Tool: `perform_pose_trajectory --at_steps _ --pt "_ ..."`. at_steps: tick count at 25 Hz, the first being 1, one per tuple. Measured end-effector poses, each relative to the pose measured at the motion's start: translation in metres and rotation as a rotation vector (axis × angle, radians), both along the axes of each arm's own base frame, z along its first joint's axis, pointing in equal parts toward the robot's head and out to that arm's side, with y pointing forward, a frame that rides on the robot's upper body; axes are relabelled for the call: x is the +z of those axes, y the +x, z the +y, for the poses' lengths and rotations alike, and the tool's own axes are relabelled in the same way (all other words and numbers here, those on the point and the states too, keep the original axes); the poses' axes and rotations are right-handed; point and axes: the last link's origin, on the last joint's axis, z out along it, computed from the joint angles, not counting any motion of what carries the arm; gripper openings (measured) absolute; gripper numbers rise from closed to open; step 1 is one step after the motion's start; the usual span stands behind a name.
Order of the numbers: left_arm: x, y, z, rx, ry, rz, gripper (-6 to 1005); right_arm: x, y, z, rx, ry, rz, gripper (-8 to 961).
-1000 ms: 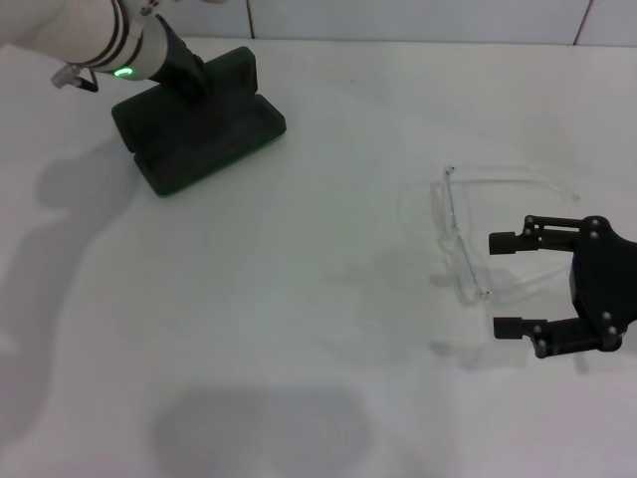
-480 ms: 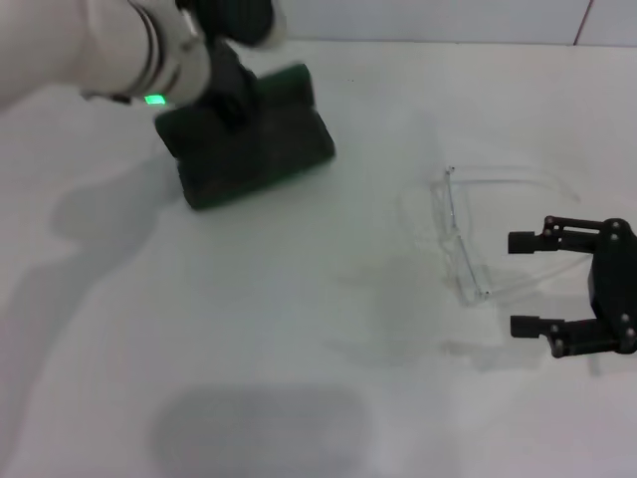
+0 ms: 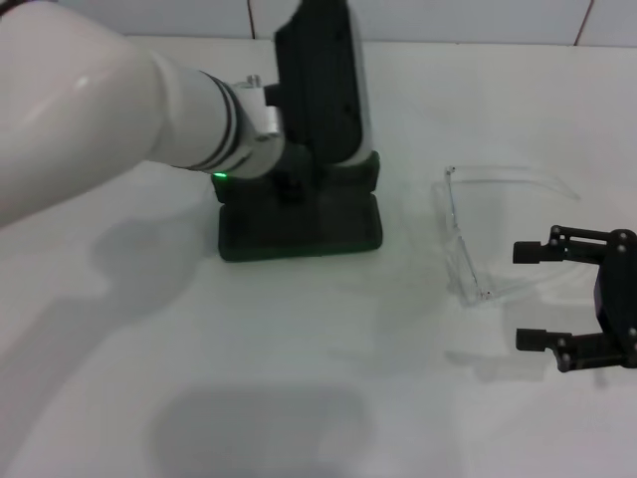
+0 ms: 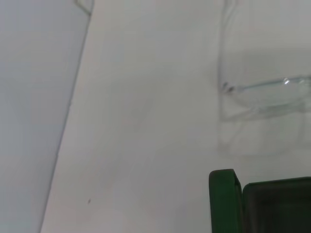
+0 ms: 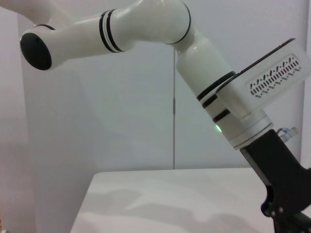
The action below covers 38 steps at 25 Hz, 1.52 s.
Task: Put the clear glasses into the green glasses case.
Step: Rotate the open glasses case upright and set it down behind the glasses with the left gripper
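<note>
The green glasses case is open with the way to the clear glasses free, so my left gripper keeps sliding it beside them and lets go there.
The green glasses case lies at mid-table with my left gripper down on its far edge and holding it; the fingers themselves are hidden behind the black wrist body. The left wrist view shows the case's green rim and its dark inside. The clear glasses lie unfolded just to the right of the case, and they also appear in the left wrist view as clear glasses. My right gripper hovers above the table at the right, open, with its fingers either side of the glasses' near arm tip.
The white tabletop ends at a tiled wall behind. My bulky left arm spans the left half above the table, and the right wrist view shows this left arm too.
My left arm has carried the case from the far left to the middle, beside the glasses. The right gripper has drifted slightly right and nearer. The glasses have stayed put.
</note>
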Motion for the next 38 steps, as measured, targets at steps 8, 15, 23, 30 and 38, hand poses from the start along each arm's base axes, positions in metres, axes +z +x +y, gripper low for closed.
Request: perform_pose_trajectory --at_steps 8,15,23,30,38 --pt "-0.015 0.016 -0.008 -0.006 -0.035 0.016 180 0.000 0.005 -0.005 -0.001 0.010 -0.002 811" --pt "-0.020 0.025 -0.013 0.025 -0.026 0.020 180 0.000 0.006 -0.006 -0.006 0.009 -0.001 811" --pt "-0.024 0.027 -0.019 0.022 0.001 0.030 180 0.000 0.009 -0.009 -0.015 0.011 -0.002 811" --pt "-0.024 0.031 -0.023 0.040 -0.003 0.026 183 0.000 0.011 -0.011 -0.021 0.011 -0.002 811" --pt "-0.026 0.032 -0.027 0.062 -0.018 0.035 216 0.000 0.011 -0.014 -0.018 0.003 0.006 812"
